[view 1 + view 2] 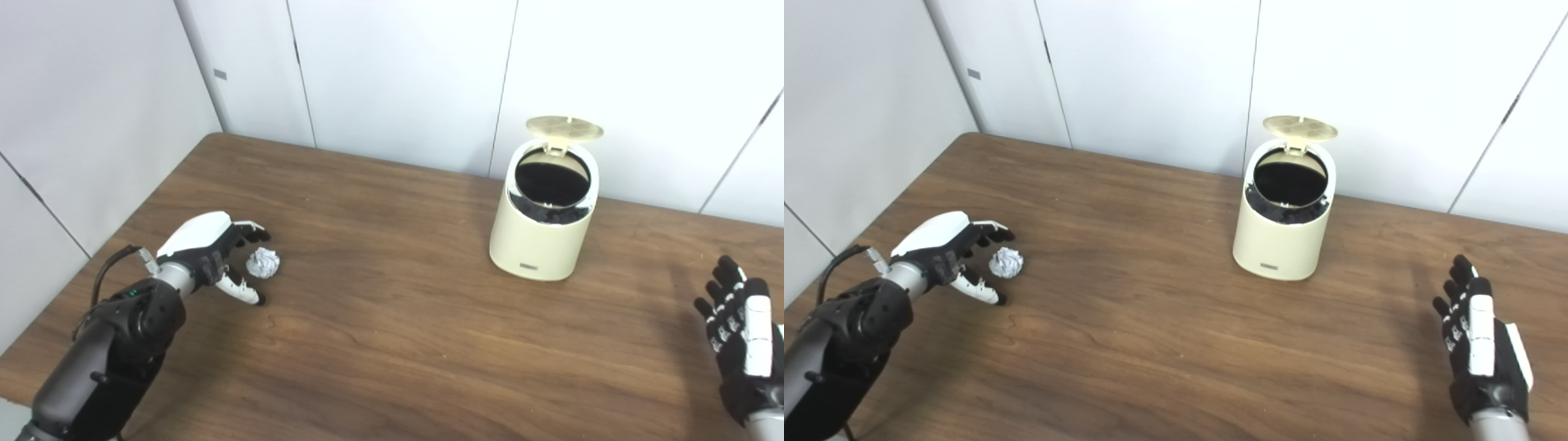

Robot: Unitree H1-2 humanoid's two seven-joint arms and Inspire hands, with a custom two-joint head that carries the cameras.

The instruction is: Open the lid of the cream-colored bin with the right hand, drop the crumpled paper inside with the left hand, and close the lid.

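Observation:
The crumpled white paper (263,262) is far narrower than the bin's dark opening (552,181), so the paper will drop out of sight when I let go of it.
The cream-colored bin (542,236) stands upright on the table at the back right. Its round lid (565,128) is swung up on the rear hinge, and the dark inside shows. A crumpled white paper ball (263,262) lies on the wood at the left. My left hand (214,251) is open and cupped around the ball's left side, fingers above it and thumb below, a small gap still showing. My right hand (738,324) is open with fingers spread, low at the right edge, well clear of the bin.
The brown wooden table (392,343) stretches wide between the paper and the bin. White wall panels (398,73) rise just behind the table's far edge, close behind the bin. The table's left edge runs near my left forearm.

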